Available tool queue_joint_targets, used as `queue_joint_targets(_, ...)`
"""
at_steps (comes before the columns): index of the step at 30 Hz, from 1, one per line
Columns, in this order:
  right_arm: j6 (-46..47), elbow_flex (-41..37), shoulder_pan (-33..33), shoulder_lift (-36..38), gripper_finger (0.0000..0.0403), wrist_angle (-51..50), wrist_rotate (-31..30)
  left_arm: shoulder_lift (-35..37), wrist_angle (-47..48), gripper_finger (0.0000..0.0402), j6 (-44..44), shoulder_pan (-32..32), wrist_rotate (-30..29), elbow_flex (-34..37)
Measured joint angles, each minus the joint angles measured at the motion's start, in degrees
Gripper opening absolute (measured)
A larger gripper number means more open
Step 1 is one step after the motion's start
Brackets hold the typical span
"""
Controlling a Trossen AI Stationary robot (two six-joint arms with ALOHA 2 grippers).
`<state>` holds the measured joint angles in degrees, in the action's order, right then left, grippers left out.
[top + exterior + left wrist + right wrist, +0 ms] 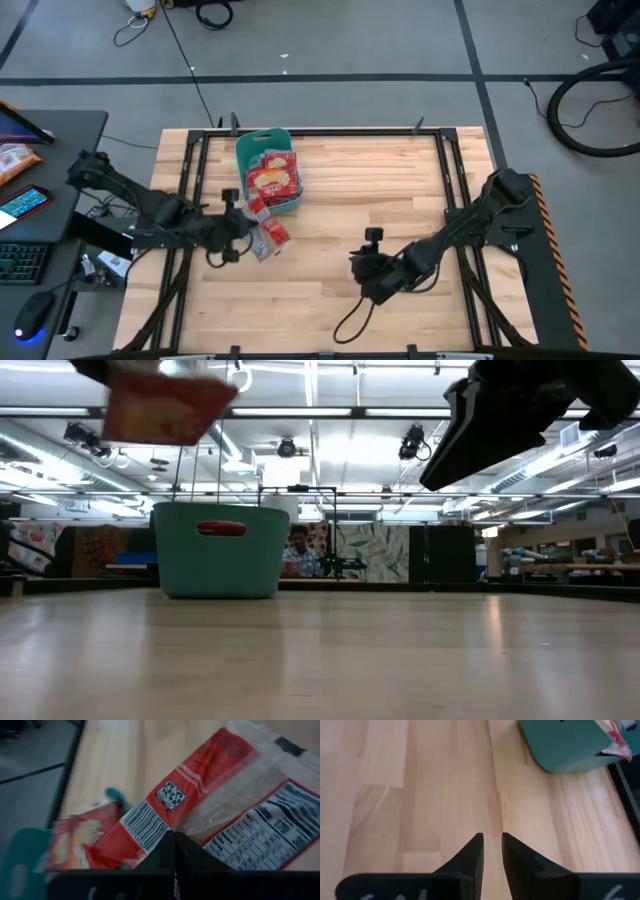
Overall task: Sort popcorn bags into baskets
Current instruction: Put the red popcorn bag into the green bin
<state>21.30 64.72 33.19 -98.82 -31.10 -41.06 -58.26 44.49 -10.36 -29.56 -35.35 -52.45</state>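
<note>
My left gripper is holding the popcorn bag [170,408] higher than the teal basket's rim. It should keep carrying the bag until the bag is over the piled bags [275,180], and then let go.
A teal basket [262,150] stands near the table's far edge, left of centre, and also shows in the low view [218,555]. Red popcorn bags [274,178] lie piled in it, reaching over its near rim. My left gripper [238,236] is just near of the basket and shut on another popcorn bag [269,238], whose back with barcode and nutrition panel faces the wrist camera [210,805]. In the low view that bag [165,405] hangs high above the table. My right gripper [362,262] hovers over bare wood near the table's middle, fingers slightly open [492,845], holding nothing. My left gripper [175,845] pinches the popcorn bag between its two fingers at the bag's edge [172,822], between the barcode and the nutrition panel. The fingers come slanting down from the table's left. The bag sticks out beyond the fingertips and is lifted clear of the table.
Bare wooden tabletop [400,190] lies between the basket and the right arm. Black frame rails [452,170] run along the table's sides. A desk with a phone and keyboard [20,205] stands off the left edge. A person [297,550] sits far behind the table.
</note>
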Motion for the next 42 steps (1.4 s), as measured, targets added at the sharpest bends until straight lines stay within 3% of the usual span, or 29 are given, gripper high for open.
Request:
queue_joint_targets(7,-7.1,-10.1,-1.9,5.2,0.0073,16.9,2.0,-0.1,-1.5,0.0000,14.5,15.7,2.6,0.0)
queue_joint_targets(12,-11.9,-13.1,-3.5,5.8,0.0073,23.2,3.2,-0.5,-4.1,0.0000,25.0,29.6,10.5,0.0)
queue_joint_targets(21,-18.4,-13.8,-6.5,5.8,0.0073,24.9,5.3,-2.1,-12.3,0.0000,40.2,50.6,26.6,3.9)
queue_joint_targets(24,-20.1,-13.8,-7.0,5.8,0.0073,25.4,5.3,-2.6,-15.2,0.0000,45.5,54.7,31.1,6.2)
queue_joint_targets(32,-21.5,-13.8,-8.4,6.2,0.0073,25.6,6.3,-4.3,-18.6,0.0010,52.3,59.1,32.5,10.1)
queue_joint_targets(36,-21.5,-13.9,-11.8,9.0,0.0071,26.3,14.3,-4.5,-18.7,0.0052,49.6,59.3,32.8,10.2)
queue_joint_targets(42,-22.3,-18.8,-16.3,15.0,0.0056,30.5,14.8,-3.0,-18.4,0.0122,43.1,59.1,29.9,10.2)
